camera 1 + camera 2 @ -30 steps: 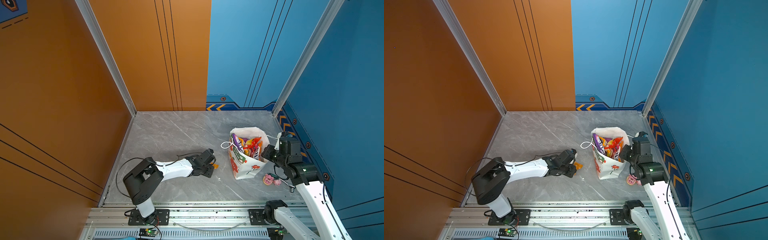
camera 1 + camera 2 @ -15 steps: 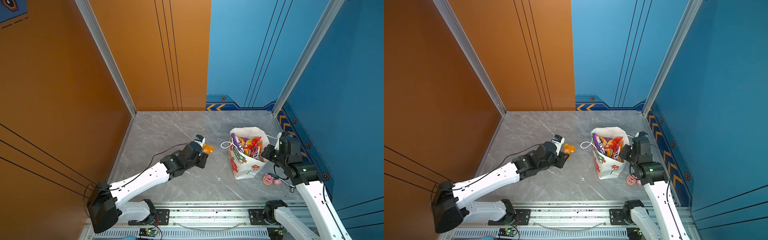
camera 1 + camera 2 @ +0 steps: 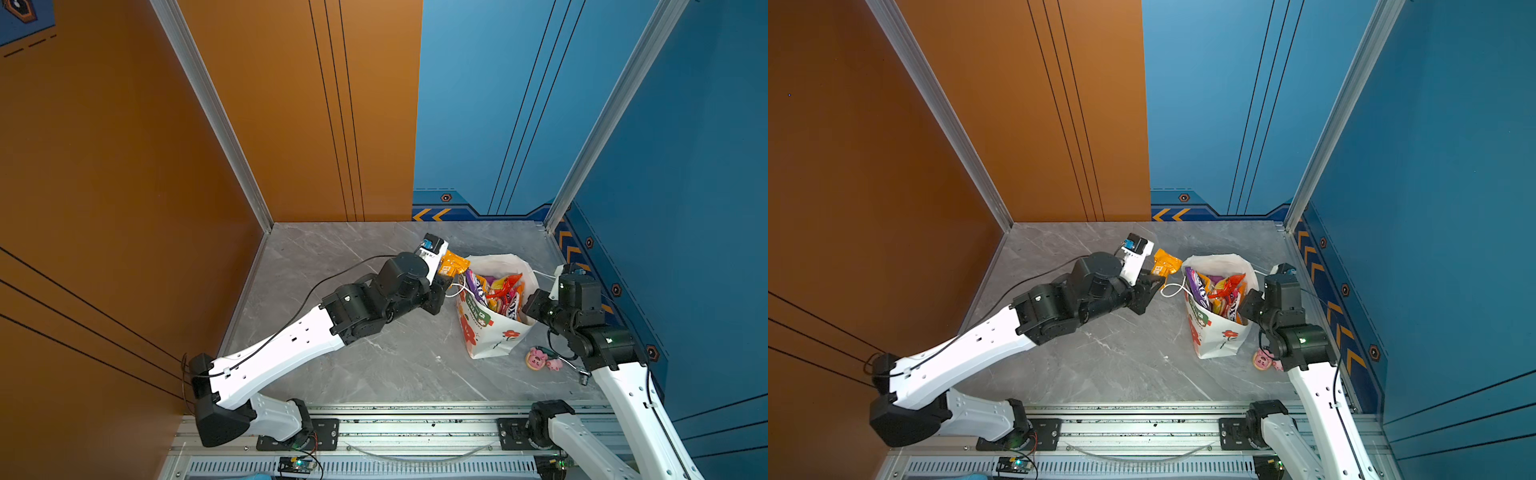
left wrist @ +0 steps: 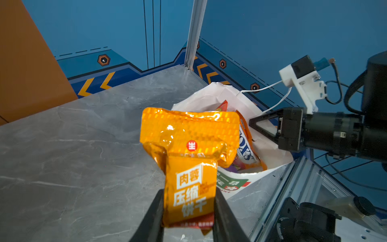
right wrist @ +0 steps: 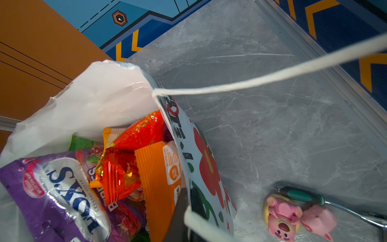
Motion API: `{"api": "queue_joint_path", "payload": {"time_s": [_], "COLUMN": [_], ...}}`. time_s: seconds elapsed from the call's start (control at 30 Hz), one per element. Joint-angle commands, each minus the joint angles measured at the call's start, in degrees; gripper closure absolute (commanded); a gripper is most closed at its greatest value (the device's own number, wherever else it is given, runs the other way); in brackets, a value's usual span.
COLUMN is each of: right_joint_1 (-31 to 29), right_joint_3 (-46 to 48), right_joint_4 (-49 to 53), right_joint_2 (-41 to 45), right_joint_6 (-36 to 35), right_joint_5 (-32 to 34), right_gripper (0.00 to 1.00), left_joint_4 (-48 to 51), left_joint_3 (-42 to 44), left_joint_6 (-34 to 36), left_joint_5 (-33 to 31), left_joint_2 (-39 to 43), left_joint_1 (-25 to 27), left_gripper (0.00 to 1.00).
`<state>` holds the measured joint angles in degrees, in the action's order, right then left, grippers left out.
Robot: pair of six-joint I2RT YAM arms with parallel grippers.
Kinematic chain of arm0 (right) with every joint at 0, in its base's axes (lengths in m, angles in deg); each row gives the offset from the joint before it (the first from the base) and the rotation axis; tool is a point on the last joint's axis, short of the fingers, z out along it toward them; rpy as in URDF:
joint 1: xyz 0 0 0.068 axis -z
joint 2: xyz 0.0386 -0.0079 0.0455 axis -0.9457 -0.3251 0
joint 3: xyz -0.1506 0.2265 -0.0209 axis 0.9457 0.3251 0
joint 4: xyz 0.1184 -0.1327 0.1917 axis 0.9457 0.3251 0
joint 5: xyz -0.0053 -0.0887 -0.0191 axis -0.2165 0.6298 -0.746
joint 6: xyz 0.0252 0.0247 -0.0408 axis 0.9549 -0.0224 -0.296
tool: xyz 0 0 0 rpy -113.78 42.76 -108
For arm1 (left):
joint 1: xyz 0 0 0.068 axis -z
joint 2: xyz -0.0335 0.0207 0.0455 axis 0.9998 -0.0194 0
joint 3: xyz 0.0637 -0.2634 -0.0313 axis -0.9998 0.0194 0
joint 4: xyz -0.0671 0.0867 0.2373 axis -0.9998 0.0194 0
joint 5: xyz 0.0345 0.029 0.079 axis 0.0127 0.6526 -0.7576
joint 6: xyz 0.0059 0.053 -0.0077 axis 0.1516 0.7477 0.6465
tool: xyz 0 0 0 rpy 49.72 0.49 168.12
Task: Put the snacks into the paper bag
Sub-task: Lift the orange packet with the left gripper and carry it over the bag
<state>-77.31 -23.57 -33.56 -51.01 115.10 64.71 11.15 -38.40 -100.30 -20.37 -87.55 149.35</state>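
Note:
The robot's right gripper is holding the paper bag's opening (image 3: 501, 269) wide open, so the left gripper goes on carrying the orange snack packet until it hangs above the snacks inside (image 3: 497, 293).
My left gripper (image 3: 445, 277) (image 4: 188, 199) is shut on an orange snack packet (image 3: 454, 264) (image 3: 1166, 262) (image 4: 189, 146), held in the air just beside the left rim of the white paper bag (image 3: 494, 332) (image 3: 1219, 336). The bag stands upright and open, with several snacks (image 3: 496, 291) inside: a purple FOX'S bag (image 5: 58, 188), a red packet (image 5: 140, 134) and an orange packet (image 5: 159, 178). My right gripper (image 3: 530, 305) (image 5: 188, 209) is shut on the bag's right wall at the rim, one finger inside and one outside.
Two pink pig toys (image 3: 540, 359) (image 5: 282, 220) lie on the grey table right of the bag, next to a metal tool with a green handle (image 5: 301, 196). Blue walls stand close behind and to the right. A cord handle (image 3: 455, 289) hangs off the bag's left side.
My left arm has lifted the orange packet off the table and carried it up and right to the bag's left rim. The right arm and the bag have stayed still.

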Motion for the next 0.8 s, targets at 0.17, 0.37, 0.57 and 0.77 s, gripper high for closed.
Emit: {"api": "queue_joint_path", "payload": {"time_s": [0.17,0.37,0.57,0.77], "right_joint_1": [0.13,0.15,0.22,0.24], "right_joint_3": [-0.28,-0.28,-0.37,0.02], "right_joint_4": [2.43,2.18,2.13,2.0], "right_joint_2": [0.68,0.58,0.64,0.62], "right_joint_6": [0.07,0.07,0.07,-0.09], "right_joint_5": [-0.53,-1.1,-1.1,-0.97], "right_gripper": [0.94,0.94,0.94,0.94], "left_joint_4": [11.05,15.82,19.96,25.63], "left_joint_3": [-14.97,-24.91,-34.48,-43.78], "left_joint_6": [5.14,6.41,6.55,6.95], "left_joint_5": [1.81,4.72,6.17,5.82], "left_joint_2": [-12.26,-20.38,-28.29,-34.82], "left_joint_1": [2.84,3.73,3.85,3.76], "left_gripper": [0.88,0.88,0.88,0.88]}}
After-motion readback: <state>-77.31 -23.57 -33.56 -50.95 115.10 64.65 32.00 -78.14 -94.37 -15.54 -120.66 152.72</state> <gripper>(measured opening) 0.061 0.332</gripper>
